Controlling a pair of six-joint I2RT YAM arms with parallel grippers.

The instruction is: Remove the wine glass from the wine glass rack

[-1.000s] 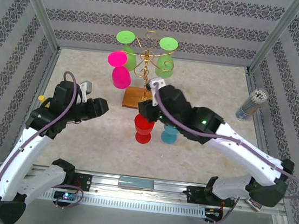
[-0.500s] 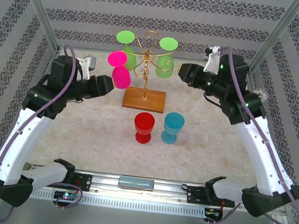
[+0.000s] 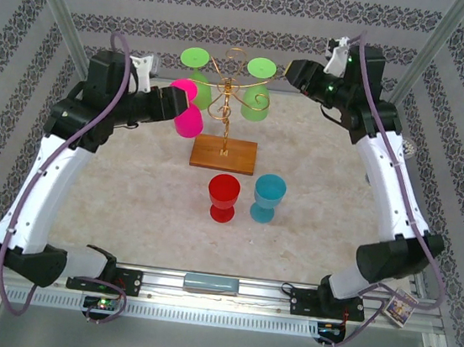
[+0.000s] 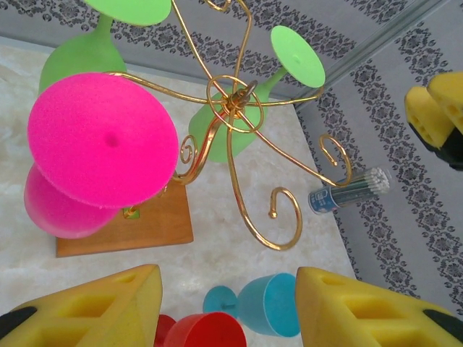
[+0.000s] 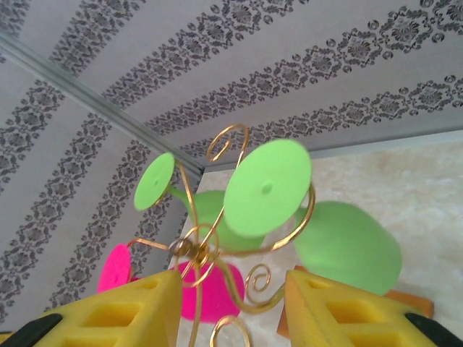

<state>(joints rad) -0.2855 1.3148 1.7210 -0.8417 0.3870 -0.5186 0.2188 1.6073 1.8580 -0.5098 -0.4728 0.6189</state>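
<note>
That foot (image 5: 268, 188) of the nearer green glass juts free ahead of my right gripper's finger gap. I should go on approaching it before my open fingers straddle the foot's rim (image 3: 273, 69).
The gold wire wine glass rack (image 3: 227, 97) stands on its brown wooden base (image 3: 223, 154) at the back centre. A pink wine glass (image 3: 187, 114) and two green wine glasses (image 3: 200, 75) (image 3: 257, 90) hang upside down from it. My left gripper (image 3: 175, 103) is open right beside the pink glass. In the left wrist view the pink glass (image 4: 101, 137) is up left of the open gripper (image 4: 228, 311). My right gripper (image 3: 294, 69) hovers open just right of the right green glass, whose foot (image 5: 268, 186) lies beyond the open gripper (image 5: 231, 311).
A red glass (image 3: 222, 196) and a blue glass (image 3: 268, 197) stand upright on the table in front of the rack. A clear tube of sticks (image 4: 347, 191) stands near the right wall. Patterned walls and metal posts close in the back and sides.
The right arm swung from above the red and blue glasses up to the back right of the rack. The left arm rose toward the pink glass. Both grippers stayed open.
</note>
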